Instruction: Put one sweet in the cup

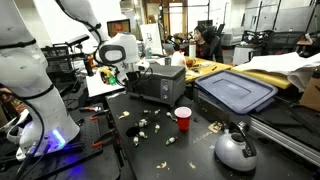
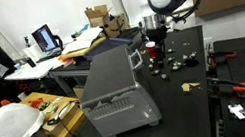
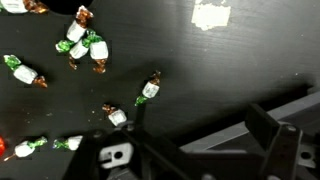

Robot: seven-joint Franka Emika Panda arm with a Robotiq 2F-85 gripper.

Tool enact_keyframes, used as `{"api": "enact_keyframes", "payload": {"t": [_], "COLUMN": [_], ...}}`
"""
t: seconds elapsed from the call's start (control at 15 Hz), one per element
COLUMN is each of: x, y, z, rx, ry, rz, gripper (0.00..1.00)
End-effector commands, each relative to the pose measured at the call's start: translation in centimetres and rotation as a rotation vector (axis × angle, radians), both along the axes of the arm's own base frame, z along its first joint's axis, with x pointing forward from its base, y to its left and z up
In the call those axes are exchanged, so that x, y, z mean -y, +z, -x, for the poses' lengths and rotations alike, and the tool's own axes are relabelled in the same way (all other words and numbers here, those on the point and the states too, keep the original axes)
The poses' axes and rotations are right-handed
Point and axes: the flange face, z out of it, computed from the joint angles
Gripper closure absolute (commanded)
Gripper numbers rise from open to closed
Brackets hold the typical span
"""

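Observation:
The sweet closest to the white scrap lies at a slant and off my gripper's middle, so next I bring my gripper's middle over that sweet and turn in line before I go down.
Several sweets in green-and-white wrappers lie scattered on the black table in the wrist view: a cluster, one at the left, and two near the middle. They also show in both exterior views. The small red cup stands upright on the table, to the right of the sweets. My gripper hangs above the table with its fingers apart and nothing between them. It also shows in both exterior views, well above the sweets.
A silver kettle stands near the table's front corner. A grey toaster oven sits behind the sweets. A grey bin with a blue lid stands beside the cup. A white scrap lies on the table.

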Motion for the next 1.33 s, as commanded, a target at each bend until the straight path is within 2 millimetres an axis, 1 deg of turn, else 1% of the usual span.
{"api": "enact_keyframes", "payload": {"t": [0.0,0.07,0.93,1.13,1.27], "x": [-0.7,-0.3,-0.4,0.4,1.4], "y": [1.5,0.7,0.9,0.1,-0.3], "z": [0.5,-0.1,-0.1,-1.0,-1.6], "rx": [0.012,0.008,0.011,-0.002,-0.009], "ry": [-0.045,-0.014,-0.031,-0.048,-0.067], "rz": [-0.014,-0.009,-0.010,0.012,0.028], "gripper": [0.00,0.00,0.00,0.00,0.00]}}
